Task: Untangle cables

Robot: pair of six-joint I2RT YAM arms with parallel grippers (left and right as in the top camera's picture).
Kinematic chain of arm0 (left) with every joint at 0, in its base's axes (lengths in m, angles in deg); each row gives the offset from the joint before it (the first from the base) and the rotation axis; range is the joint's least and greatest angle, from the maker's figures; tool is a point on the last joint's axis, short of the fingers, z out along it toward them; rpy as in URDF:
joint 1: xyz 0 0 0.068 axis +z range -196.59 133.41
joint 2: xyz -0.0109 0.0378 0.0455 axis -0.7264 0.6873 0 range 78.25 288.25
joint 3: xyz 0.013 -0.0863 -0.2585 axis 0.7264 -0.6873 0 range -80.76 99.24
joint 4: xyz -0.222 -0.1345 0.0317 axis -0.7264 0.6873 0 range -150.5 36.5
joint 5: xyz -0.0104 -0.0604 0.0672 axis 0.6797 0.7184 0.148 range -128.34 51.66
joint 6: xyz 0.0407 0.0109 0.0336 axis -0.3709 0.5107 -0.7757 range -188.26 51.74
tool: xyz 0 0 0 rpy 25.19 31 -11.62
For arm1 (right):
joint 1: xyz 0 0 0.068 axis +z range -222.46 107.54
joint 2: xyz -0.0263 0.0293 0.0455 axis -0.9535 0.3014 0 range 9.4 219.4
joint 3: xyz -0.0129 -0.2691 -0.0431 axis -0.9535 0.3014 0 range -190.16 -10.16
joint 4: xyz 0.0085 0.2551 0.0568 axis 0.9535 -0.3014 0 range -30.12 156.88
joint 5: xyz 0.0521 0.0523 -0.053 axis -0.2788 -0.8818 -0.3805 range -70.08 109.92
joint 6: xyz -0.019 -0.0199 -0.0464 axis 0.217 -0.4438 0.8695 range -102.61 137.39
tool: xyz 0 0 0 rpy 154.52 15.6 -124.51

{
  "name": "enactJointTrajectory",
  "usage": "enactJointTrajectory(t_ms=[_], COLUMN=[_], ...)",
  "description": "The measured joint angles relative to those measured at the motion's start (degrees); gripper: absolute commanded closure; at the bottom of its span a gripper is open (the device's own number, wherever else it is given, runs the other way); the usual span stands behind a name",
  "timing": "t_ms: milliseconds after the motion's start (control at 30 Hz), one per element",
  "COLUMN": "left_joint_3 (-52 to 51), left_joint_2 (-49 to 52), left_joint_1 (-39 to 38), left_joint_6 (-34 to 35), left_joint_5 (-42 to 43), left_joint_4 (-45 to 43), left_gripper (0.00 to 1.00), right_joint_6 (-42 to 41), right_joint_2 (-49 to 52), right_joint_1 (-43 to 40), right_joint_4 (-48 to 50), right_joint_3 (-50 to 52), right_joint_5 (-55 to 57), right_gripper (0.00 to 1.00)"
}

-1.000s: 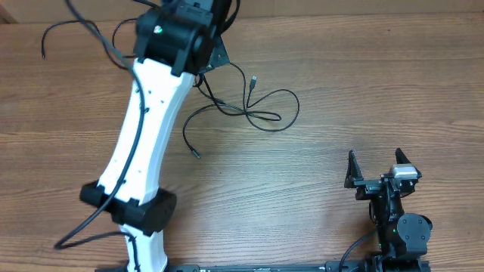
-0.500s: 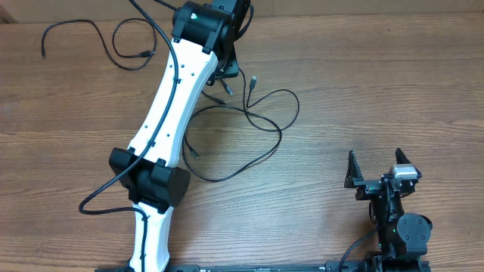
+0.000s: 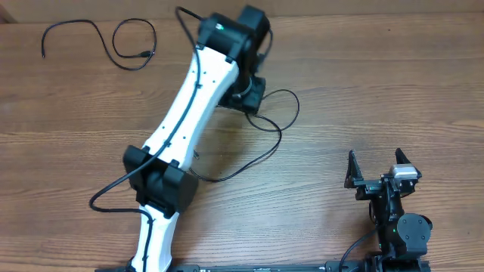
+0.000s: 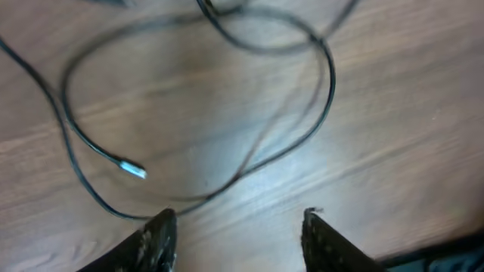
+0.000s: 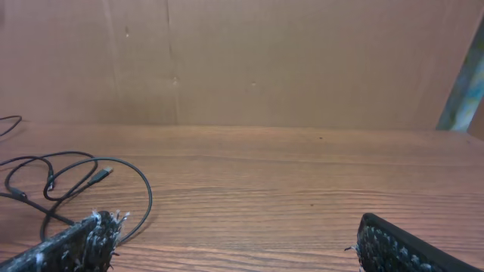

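The looped cable's front curve [image 3: 255, 162] lies as a single piece, clear of the crossings. My left gripper should continue going down and close around that strand of cable [image 3: 273, 149].
A separate black cable [image 3: 98, 34] with a small plug end lies in loose curves at the far left of the table. More thin black cables [image 3: 281, 125] lie looped in the middle, partly hidden under my left arm; one strand trails toward the front [image 3: 234, 172]. My left gripper [image 3: 248, 97] hangs just over these loops. In the left wrist view it is open and empty [image 4: 238, 223], with blurred cable loops [image 4: 325, 91] and a plug tip [image 4: 134, 170] on the wood ahead. My right gripper [image 3: 375, 162] is open and empty at the front right, and its wrist view [image 5: 234, 242] shows the cable loops [image 5: 83, 177] far to its left.
The wooden table [image 3: 363, 83] ends at a brown board wall [image 5: 265, 53] at the back. My long white left arm [image 3: 189, 113] crosses the middle-left of the table, with a thick black wire [image 3: 106, 198] hanging from its elbow.
My left arm has swung right from the far left cable to over the middle loops. The left cable now lies uncovered. A strand of the middle cables has spread toward the front.
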Motion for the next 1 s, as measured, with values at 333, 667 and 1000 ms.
enactJointTrajectory(t_ms=[333, 667, 1000], left_joint_3=[-8.8, -25.3, -37.6], left_joint_2=[-1.6, -3.4, -3.5], left_joint_1=[-1.1, -7.0, -9.3], left_joint_6=[-1.2, -5.6, -7.5], left_joint_5=[1.9, 2.4, -1.0], left_joint_4=[0.0, -13.2, -27.0], left_gripper=[0.37, 0.35, 0.32], right_joint_6=[0.0, 0.0, 0.0], right_joint_2=[0.0, 0.0, 0.0], right_joint_1=[0.0, 0.0, 0.0], right_joint_4=[0.0, 0.0, 0.0], right_joint_3=[0.0, 0.0, 0.0], right_joint_5=[0.0, 0.0, 0.0], right_gripper=[0.0, 0.0, 0.0])
